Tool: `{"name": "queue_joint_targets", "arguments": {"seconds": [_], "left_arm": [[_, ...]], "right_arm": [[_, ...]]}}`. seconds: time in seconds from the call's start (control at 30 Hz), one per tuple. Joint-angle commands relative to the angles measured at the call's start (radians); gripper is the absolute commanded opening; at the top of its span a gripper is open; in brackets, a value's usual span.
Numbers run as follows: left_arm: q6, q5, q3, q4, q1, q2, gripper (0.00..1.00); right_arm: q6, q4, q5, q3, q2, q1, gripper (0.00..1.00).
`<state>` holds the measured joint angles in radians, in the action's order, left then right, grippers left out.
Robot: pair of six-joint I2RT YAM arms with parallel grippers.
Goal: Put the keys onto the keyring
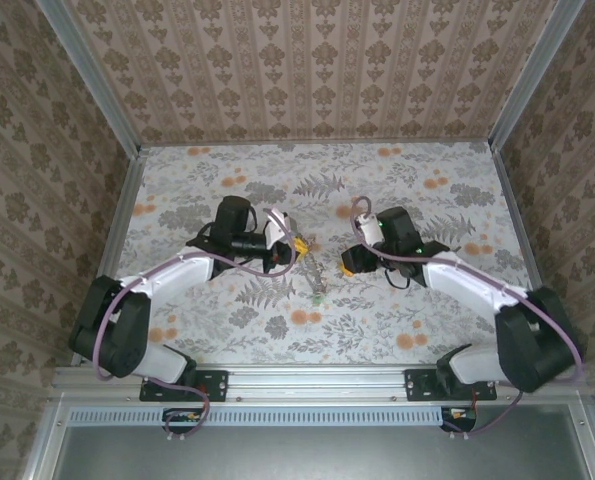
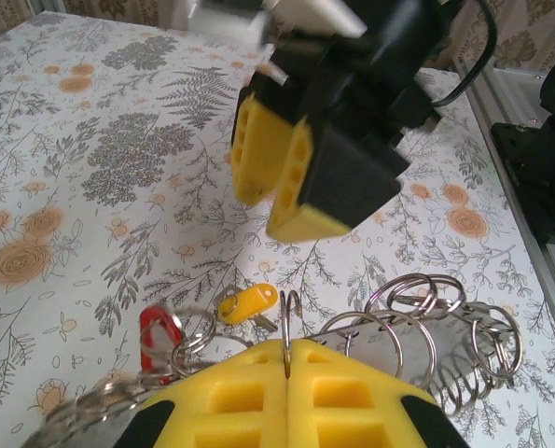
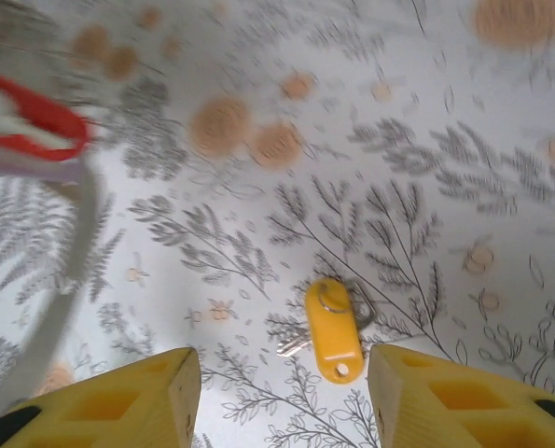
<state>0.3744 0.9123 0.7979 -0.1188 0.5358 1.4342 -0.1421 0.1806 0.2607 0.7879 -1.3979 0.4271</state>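
Note:
My right gripper should keep going down, as its open fingers face the yellow tag's long sides (image 3: 313,329), until the fingers are around the tag's body (image 3: 335,334), and then close.
My left gripper (image 2: 286,347) is shut, its yellow pads pinching a thin metal ring edge-on, the keyring (image 2: 293,308). A red-tagged key (image 2: 158,334) and several smaller rings (image 2: 445,327) hang off it to either side. A yellow-tagged key (image 3: 333,331) lies flat on the table, also seen past the ring (image 2: 249,303). My right gripper (image 3: 282,366) hovers over that key, open, with nothing between its fingers (image 3: 165,392). From above, the left gripper (image 1: 299,247) and right gripper (image 1: 349,266) face each other, the key bundle (image 1: 317,285) below them.
The floral tabletop (image 1: 427,200) is walled by patterned panels, with metal rails (image 1: 127,200) along its sides. A blurred red tag and grey band (image 3: 30,131) cross the left of the right wrist view. The right arm's black body (image 2: 370,112) hangs close above the bundle.

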Motion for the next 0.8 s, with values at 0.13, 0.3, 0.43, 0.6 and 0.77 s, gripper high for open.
{"name": "queue_joint_targets", "arguments": {"seconds": [0.13,0.3,0.43,0.6,0.77], "left_arm": [[0.002,0.029,-0.017,-0.024,-0.011,-0.055,0.0],[0.001,0.018,-0.034,-0.023,-0.022,-0.08,0.0],[0.0,0.017,-0.036,-0.022,-0.026,-0.09,0.0],[0.001,0.025,-0.034,-0.019,-0.029,-0.089,0.0],[0.0,0.035,-0.039,-0.026,-0.029,-0.08,0.0]], "right_arm": [[-0.078,0.312,-0.015,0.27,-0.3,-0.032,0.48],[-0.091,0.352,-0.055,0.329,-0.361,-0.03,0.45],[-0.125,0.44,-0.162,0.381,-0.405,-0.034,0.49],[-0.161,0.445,-0.216,0.383,-0.417,-0.047,0.48],[-0.195,0.46,-0.157,0.4,-0.424,-0.081,0.5]]}}
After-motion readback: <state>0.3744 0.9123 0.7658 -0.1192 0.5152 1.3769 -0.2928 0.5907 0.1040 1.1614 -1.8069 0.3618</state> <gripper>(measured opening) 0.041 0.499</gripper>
